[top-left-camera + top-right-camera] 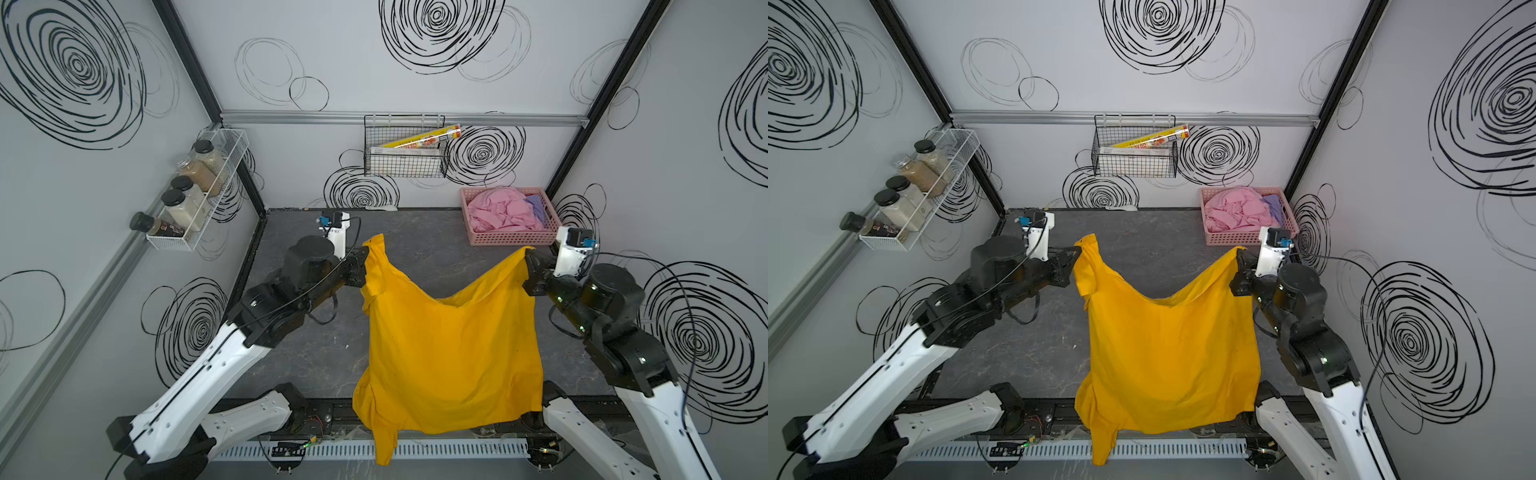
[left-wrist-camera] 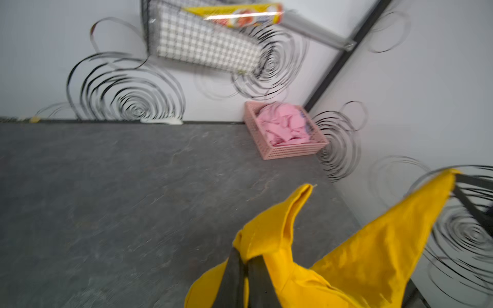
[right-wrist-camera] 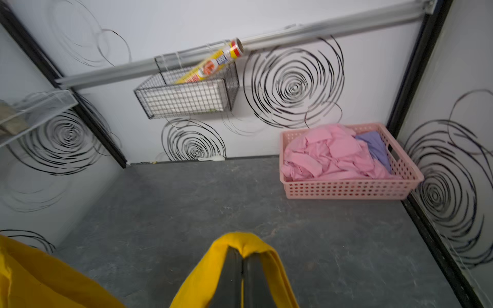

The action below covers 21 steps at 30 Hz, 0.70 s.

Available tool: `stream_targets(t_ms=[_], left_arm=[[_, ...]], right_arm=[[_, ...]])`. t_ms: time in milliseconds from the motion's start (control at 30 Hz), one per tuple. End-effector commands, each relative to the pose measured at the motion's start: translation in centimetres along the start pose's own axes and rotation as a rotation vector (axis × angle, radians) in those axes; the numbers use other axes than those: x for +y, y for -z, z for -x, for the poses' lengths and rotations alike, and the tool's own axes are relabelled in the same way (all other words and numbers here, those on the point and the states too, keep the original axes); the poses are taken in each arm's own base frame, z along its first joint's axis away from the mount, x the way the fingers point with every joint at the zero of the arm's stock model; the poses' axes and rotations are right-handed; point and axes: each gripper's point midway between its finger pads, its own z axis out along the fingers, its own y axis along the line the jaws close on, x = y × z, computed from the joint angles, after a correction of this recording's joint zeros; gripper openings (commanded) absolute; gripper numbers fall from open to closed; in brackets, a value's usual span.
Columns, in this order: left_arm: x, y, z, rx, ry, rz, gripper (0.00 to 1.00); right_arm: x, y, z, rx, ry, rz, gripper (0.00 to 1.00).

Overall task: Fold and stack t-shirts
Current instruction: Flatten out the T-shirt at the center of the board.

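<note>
Both my grippers have the mustard-yellow t-shirt's lower part hanging over the table's front edge [image 1: 436,404], so they should swing it up and lay it flat toward the back wall [image 1: 416,226].
A mustard-yellow t-shirt [image 1: 449,353] [image 1: 1167,357] hangs spread between my two arms above the dark table, its lower part draped over the front edge. My left gripper [image 1: 366,254] [image 2: 246,260] is shut on one upper corner of it. At the other upper corner my right gripper [image 1: 527,254] [image 3: 242,257] is shut on the cloth, which wraps over its fingertips. The edge between the two corners sags. A crumpled light pink t-shirt [image 1: 500,214] [image 3: 330,156] and a lavender one [image 1: 537,208] [image 3: 374,148] lie in the basket at the back right.
The pink perforated basket [image 1: 513,237] [image 3: 346,189] stands in the back right corner. A black wire basket [image 1: 405,162] with a white box and a yellow roll hangs on the back wall. A white wire shelf [image 1: 183,241] with jars is on the left wall. Grey tabletop [image 1: 424,249] lies behind the shirt.
</note>
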Motion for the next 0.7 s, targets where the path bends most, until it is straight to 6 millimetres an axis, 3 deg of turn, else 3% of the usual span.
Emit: stream_targets(t_ms=[0,133,233,367,500,600,667], left_arm=[[7.2,-4.0,-0.8,0.020,0.121,0.277,0.00],[13.2,-8.8,-1.5,0.097,0.126,0.545,0.00],[14.9,-11.1,-0.4,0.100,0.113,0.638,0.00],[14.8,-13.1,2.2,0.020,0.088,0.638,0.00],[15.8,-15.2,3.1,0.018,0.091,0.664,0.00],[15.3,-15.6,3.7,0.042,0.078,0.645,0.00],[12.9,-14.8,4.6,0.027,0.069,0.506,0.00]], right_arm=[[-2.8,-3.9,-0.2,-0.025,-0.056,-0.192,0.00],[-4.5,-9.9,-2.7,0.072,-0.020,-0.341,0.00],[-4.8,-13.8,-3.8,0.109,0.004,-0.395,0.00],[-4.1,-17.9,-4.7,0.146,0.004,-0.386,0.00],[-3.8,-20.8,-6.1,0.188,0.023,-0.383,0.00],[-3.7,-21.3,-5.8,0.199,0.038,-0.388,0.00],[-3.4,-20.0,-3.7,0.156,0.043,-0.377,0.00]])
